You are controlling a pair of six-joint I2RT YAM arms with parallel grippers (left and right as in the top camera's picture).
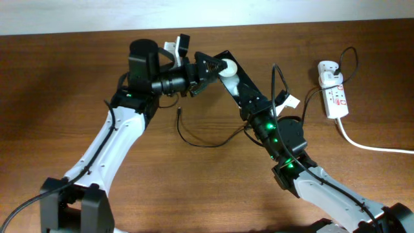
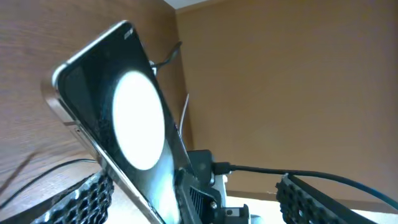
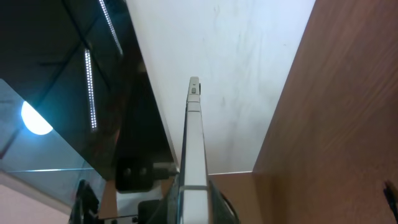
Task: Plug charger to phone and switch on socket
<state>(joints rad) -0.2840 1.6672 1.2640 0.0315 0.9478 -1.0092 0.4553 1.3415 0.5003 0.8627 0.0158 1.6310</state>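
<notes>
My right gripper is covering the phone's charging end (image 1: pixel 248 93). My left gripper should therefore hold the other end of the phone while my right gripper goes to get the plug tip (image 1: pixel 179 109).
My right gripper (image 1: pixel 248 97) (image 3: pixel 194 190) is shut on the phone (image 1: pixel 213 63), a black slab with white discs, and holds it tilted above the table's far middle. The right wrist view shows the phone edge-on (image 3: pixel 194 124). My left gripper (image 1: pixel 196 81) (image 2: pixel 199 202) is open, with its fingers on either side of the phone's free end (image 2: pixel 134 118). The charger's black cable (image 1: pixel 194 144) lies looped on the table, and its plug tip (image 1: pixel 178 111) lies free below the left gripper. The socket (image 1: pixel 334 96) lies at the far right with the white adapter (image 1: pixel 327 67) in it.
The socket's thick white cord (image 1: pixel 375 147) runs off to the right edge. The charger cable (image 1: pixel 275 71) arcs up past the right arm near the right wrist. The table's far edge meets a white wall (image 1: pixel 291 10).
</notes>
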